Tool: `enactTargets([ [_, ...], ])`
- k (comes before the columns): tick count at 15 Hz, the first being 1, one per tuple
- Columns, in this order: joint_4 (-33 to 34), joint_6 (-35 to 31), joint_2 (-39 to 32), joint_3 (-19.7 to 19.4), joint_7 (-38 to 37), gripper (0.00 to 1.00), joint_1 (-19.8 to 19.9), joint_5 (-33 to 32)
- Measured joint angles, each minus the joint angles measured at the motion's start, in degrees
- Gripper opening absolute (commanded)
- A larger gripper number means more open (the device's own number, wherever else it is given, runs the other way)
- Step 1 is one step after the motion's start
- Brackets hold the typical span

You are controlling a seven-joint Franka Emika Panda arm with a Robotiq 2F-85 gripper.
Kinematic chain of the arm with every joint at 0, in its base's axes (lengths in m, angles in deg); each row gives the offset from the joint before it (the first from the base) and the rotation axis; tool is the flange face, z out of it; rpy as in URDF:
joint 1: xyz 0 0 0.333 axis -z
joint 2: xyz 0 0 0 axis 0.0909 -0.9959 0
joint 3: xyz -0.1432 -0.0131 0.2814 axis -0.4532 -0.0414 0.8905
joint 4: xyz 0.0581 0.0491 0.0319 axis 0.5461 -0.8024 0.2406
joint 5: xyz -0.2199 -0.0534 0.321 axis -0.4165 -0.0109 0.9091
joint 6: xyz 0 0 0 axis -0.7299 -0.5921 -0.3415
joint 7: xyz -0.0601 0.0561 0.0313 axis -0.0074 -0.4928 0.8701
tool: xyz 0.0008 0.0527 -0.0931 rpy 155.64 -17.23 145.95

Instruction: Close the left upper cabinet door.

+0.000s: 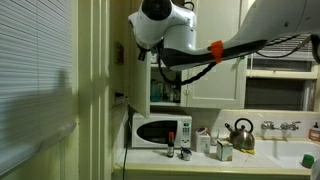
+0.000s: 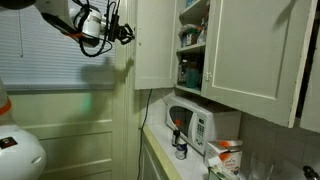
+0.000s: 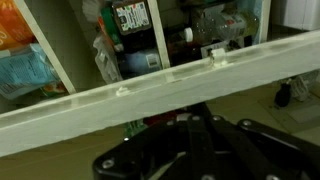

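My closed fingers are already outside the door's free edge [image 1: 150, 85]. Next, I turn my gripper back toward the open shelves [image 2: 190, 62] and push the door's outer side inward.
The left upper cabinet door [image 2: 155, 45] is a tall cream door with a recessed panel. It stands swung open, away from the shelves [image 2: 192, 40]. In an exterior view it shows nearly edge-on [image 1: 138, 78]. In the wrist view its free edge [image 3: 160, 78] runs across the frame as a pale strip, with the shelf contents behind it. My gripper [image 2: 125, 32] is at the outer side of the door [image 1: 133, 52] near its free edge, and it also shows in an exterior view. In the wrist view the dark fingers [image 3: 190, 122] lie together just under the door edge and hold nothing.
The matching right-hand cream door [image 1: 215, 75] hangs beside the open shelves. A white microwave [image 1: 160, 132] stands on the counter below, with small bottles [image 1: 185, 152], a kettle [image 1: 240, 133] and a sink [image 1: 300, 150] to its right. A blinded window [image 1: 35, 80] fills the left.
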Motion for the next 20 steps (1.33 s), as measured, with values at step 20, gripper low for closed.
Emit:
enactTargets([
  [20,-14.98,-6.27,17.05,-4.58,-8.22,0.01,-4.33,8.10],
])
